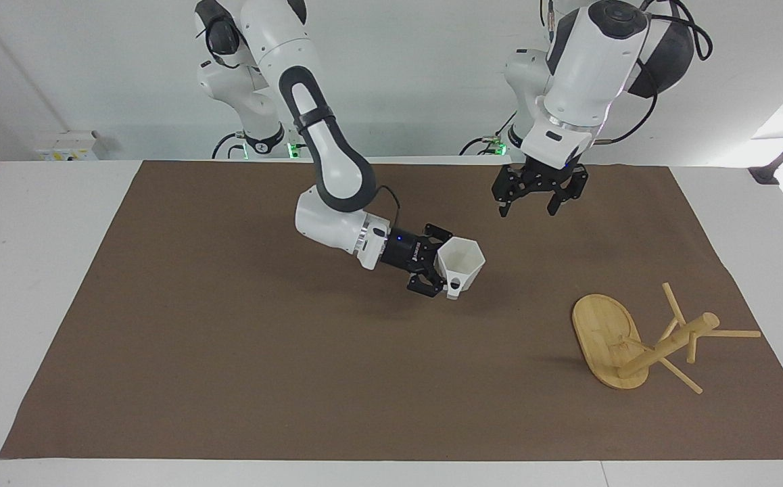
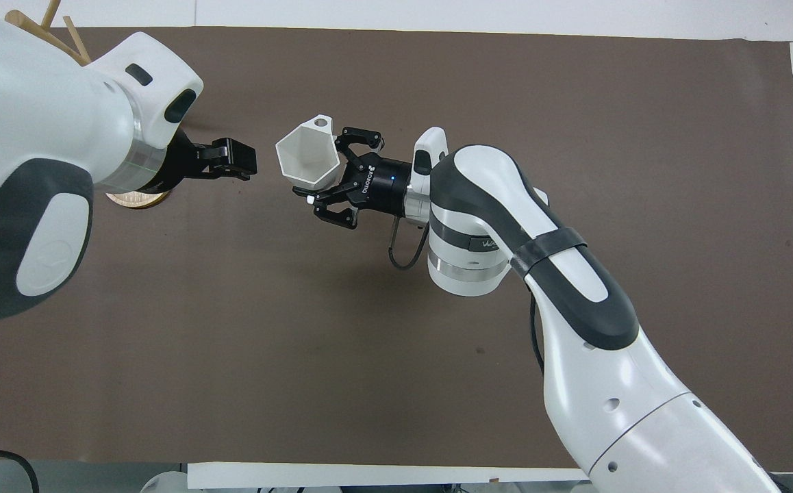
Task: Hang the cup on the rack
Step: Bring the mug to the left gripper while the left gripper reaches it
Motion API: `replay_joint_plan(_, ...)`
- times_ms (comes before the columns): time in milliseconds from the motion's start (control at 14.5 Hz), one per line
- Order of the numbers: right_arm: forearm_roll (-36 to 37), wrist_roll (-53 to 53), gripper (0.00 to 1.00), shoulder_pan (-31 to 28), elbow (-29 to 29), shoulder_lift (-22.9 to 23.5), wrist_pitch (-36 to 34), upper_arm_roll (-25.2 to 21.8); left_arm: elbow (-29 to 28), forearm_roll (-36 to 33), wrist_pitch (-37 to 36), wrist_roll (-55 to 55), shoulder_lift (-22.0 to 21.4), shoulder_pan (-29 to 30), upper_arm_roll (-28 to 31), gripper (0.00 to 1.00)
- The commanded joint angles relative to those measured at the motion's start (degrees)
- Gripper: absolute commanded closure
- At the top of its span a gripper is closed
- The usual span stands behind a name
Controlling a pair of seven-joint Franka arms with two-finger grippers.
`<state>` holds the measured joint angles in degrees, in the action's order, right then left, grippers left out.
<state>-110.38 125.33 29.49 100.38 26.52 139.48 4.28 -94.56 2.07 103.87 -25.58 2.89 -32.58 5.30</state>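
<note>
The rack (image 1: 666, 349) is on my left gripper's side, a long way from the cup my right gripper is holding. So next my left gripper grabs the cup by its rim (image 1: 475, 244).
My right gripper (image 1: 440, 269) is shut on the white faceted cup (image 1: 460, 262), holding it a little above the middle of the brown mat. The cup's mouth tips up and toward the left arm's end of the table, and its loop handle (image 2: 322, 124) points away from the robots. My left gripper (image 1: 539, 201) hangs open and empty in the air, close beside the cup but apart from it. The bamboo rack (image 1: 637, 343) stands on its oval base at the left arm's end of the table. In the overhead view my left arm hides most of the rack (image 2: 137, 200).
The brown mat (image 1: 229, 379) covers most of the white table (image 1: 19, 270). A black object (image 1: 770, 172) sits at the table's edge by the left arm's end.
</note>
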Motion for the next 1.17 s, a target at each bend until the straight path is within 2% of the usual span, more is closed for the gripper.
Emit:
replay_joint_plan(0, -1.15, -0.87, 0.87, 1.97, 0.34, -1.47, 3.41, -0.24, -0.28, -0.14, 3.09, -2.10, 2.20, -1.87, 0.85, 0.00)
replay_joint_plan(344, -1.33, -2.02, 0.87, 3.56, 0.52, -3.05, 6.85, -0.24, 1.66, -0.23, 4.94, -3.42, 7.04, -2.57, 0.85, 0.02)
replay_joint_plan(413, -1.24, -2.02, 0.87, 3.56, 0.61, -3.05, 6.85, -0.24, 1.22, -0.14, 4.85, -3.51, 7.48, -3.19, 0.85, 0.10)
replay_joint_plan(482, -1.15, -2.02, 0.87, 3.56, 0.61, -3.05, 6.85, -0.24, 0.87, -0.14, 4.68, -3.68, 7.57, -3.19, 0.77, 0.38)
replay_joint_plan(550, -1.15, -2.02, 0.87, 3.56, 0.61, -3.05, 6.85, -0.24, 0.78, -0.05, 4.85, -4.47, 7.66, -3.10, 0.68, 0.75)
replay_joint_plan(619, -1.15, -2.02, 0.87, 3.56, 0.61, -3.05, 6.85, -0.24, 0.69, 0.04, 5.20, -4.48, 7.74, -3.02, 0.68, 0.98)
replay_joint_plan(963, -1.15, -2.11, 0.86, 3.56, 0.61, -3.05, 6.94, -0.24, 1.21, 0.39, 5.30, -5.00, 7.83, -2.84, 0.85, 1.00)
replay_joint_plan(1101, -1.15, -2.11, 0.83, 3.56, 0.61, -3.05, 6.94, -0.24, 1.22, 0.30, 5.20, -6.67, 7.83, -2.84, 0.85, 1.00)
